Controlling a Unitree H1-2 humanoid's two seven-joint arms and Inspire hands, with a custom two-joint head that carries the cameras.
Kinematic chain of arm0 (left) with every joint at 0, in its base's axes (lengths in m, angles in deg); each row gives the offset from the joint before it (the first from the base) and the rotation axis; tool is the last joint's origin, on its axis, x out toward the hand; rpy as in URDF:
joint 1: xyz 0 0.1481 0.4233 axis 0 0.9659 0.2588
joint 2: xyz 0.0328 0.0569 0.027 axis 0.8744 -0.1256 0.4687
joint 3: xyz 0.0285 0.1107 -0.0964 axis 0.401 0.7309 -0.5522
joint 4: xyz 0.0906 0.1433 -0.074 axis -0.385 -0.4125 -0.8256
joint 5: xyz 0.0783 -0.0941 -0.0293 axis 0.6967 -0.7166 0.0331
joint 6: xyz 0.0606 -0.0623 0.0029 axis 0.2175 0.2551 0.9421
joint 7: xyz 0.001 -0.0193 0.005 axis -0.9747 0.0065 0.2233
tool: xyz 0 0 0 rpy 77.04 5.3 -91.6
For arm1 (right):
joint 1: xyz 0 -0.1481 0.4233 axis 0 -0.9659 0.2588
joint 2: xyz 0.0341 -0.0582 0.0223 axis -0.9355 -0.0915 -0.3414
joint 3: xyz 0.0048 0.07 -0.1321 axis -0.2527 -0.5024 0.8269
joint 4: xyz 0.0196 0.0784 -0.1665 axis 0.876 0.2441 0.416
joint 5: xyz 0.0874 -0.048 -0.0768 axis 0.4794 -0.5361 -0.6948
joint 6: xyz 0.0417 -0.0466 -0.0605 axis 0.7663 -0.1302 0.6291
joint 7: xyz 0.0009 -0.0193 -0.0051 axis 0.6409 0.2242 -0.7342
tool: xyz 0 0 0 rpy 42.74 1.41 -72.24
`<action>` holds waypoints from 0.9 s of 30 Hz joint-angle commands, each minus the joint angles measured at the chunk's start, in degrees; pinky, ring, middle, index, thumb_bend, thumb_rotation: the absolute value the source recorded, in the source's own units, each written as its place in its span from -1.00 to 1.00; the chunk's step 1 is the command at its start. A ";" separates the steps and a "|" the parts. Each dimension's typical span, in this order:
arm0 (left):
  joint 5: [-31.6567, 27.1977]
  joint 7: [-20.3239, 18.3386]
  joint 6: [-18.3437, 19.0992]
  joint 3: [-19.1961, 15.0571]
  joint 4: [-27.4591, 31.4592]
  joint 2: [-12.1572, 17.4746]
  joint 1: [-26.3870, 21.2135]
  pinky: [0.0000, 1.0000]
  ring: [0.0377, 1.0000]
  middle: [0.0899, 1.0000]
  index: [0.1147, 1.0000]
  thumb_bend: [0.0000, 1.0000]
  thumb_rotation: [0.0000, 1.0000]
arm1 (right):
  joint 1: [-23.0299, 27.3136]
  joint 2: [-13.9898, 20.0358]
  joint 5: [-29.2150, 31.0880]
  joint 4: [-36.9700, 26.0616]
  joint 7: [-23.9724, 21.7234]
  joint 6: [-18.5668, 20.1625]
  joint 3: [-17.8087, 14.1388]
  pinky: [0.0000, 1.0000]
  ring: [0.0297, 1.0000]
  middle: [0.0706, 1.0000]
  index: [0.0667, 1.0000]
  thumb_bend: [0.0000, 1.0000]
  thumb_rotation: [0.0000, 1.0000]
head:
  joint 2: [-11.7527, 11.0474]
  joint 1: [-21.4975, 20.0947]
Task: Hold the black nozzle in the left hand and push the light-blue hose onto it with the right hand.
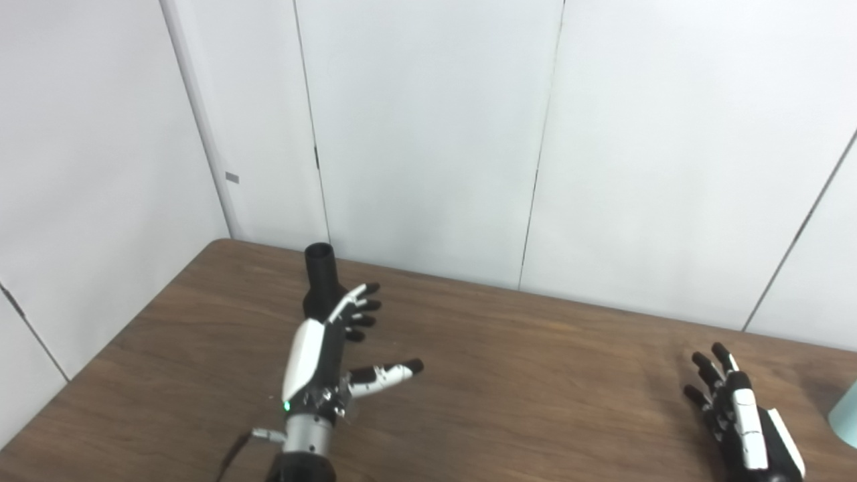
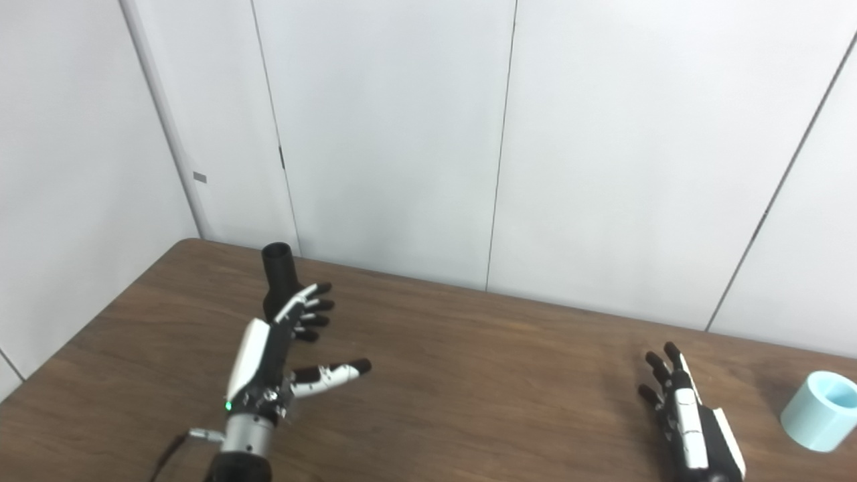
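The light-blue hose (image 1: 845, 418) should slide down to the nozzle's wide part when I push it, because the black nozzle's straight neck (image 1: 323, 272) gets wider below.
The black nozzle (image 1: 322, 276) stands upright on the brown table (image 1: 509, 375), near its back left part, round mouth up. My left hand (image 1: 329, 348) is just in front of it and to its right, open, fingers beside the nozzle's base and pointing away to the right, thumb out to the right; its lower part is hidden behind the fingers. The light-blue hose (image 2: 819, 411), a short wide tube piece, stands on end at the table's right side. My right hand (image 2: 681, 408) lies open near the front right, left of the hose and apart from it.
White wall panels (image 1: 428, 134) rise right behind the table's back edge. The table's left edge runs diagonally close to the nozzle. A cable hangs by my left wrist (image 1: 268, 435).
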 commanded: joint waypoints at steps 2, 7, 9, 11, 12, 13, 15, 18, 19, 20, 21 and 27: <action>2.88 -1.78 4.07 -1.11 4.93 2.01 -1.39 0.25 0.36 0.48 0.56 0.80 -0.84 | -0.85 1.50 -0.98 0.63 0.76 1.24 -0.54 1.00 1.00 0.86 1.00 -0.09 1.00 | 0.42 0.32; 5.57 -4.50 9.80 -2.02 7.24 4.42 -1.26 0.20 0.37 0.53 0.64 0.86 -0.81 | -0.62 2.00 -2.23 1.01 0.76 1.31 -0.11 1.00 0.99 0.85 1.00 -0.05 1.00 | 0.48 0.73; 6.97 -4.94 11.56 -2.20 7.31 5.27 -1.06 0.17 0.40 0.57 0.73 0.87 -0.79 | -0.71 2.33 -3.23 0.80 0.91 1.63 0.24 1.00 0.98 0.84 1.00 -0.06 1.00 | 0.48 0.73; 8.00 -4.95 12.22 -2.47 6.94 6.08 -0.89 0.19 0.43 0.61 0.76 0.87 -0.77 | -0.70 2.53 -3.43 0.71 0.73 1.75 0.45 1.00 0.98 0.84 1.00 -0.06 1.00 | 0.71 0.94; 8.09 -4.86 12.16 -2.70 6.68 6.47 -0.79 0.22 0.46 0.63 0.79 0.87 -0.76 | -0.71 2.51 -3.45 0.52 0.73 2.06 0.50 1.00 0.98 0.84 1.00 -0.05 1.00 | 0.77 0.91; 8.19 -4.74 12.00 -2.95 6.38 6.90 -0.67 0.26 0.51 0.65 0.81 0.88 -0.76 | -0.73 2.45 -3.24 0.22 0.64 2.54 0.50 1.00 0.98 0.84 1.00 -0.03 1.00 | 0.87 0.93; 9.32 -4.16 11.89 -3.40 5.17 8.18 -0.53 0.31 0.58 0.69 0.85 0.87 -0.70 | -0.71 2.42 -2.48 -0.06 0.19 3.01 0.47 1.00 1.00 0.85 1.00 -0.01 1.00 | 0.97 1.02; 9.64 -2.57 11.04 -4.88 1.98 9.78 -1.00 0.34 0.63 0.72 0.84 0.88 -0.66 | -0.79 2.42 -2.27 -0.47 0.11 3.22 0.61 1.00 1.00 0.86 1.00 -0.01 1.00 | 1.08 1.07; 9.77 -2.12 11.00 -5.33 0.86 10.31 -1.30 0.36 0.65 0.74 0.82 0.88 -0.66 | -0.80 2.44 -2.39 -0.61 0.18 3.35 0.71 1.00 1.00 0.85 1.00 -0.01 1.00 | 1.06 1.00; 10.04 -1.77 10.92 -5.58 -0.41 11.07 -1.63 0.37 0.67 0.76 0.81 0.88 -0.65 | -0.76 2.44 -2.45 -0.63 0.25 3.46 0.77 1.00 1.00 0.85 1.00 -0.01 1.00 | 1.01 0.84; 10.12 -1.32 10.65 -5.76 -1.68 11.78 -1.96 0.41 0.70 0.79 0.83 0.87 -0.64 | -0.70 2.38 -2.44 -0.62 0.33 3.58 0.76 1.00 1.00 0.85 1.00 -0.01 1.00 | 1.01 0.84; 9.46 -1.22 10.70 -5.95 -8.46 15.97 -4.96 0.51 0.73 0.81 0.87 0.86 -0.65 | -0.46 2.01 -1.62 -0.63 0.44 3.33 0.47 1.00 0.97 0.83 1.00 -0.12 1.00 | 1.04 0.80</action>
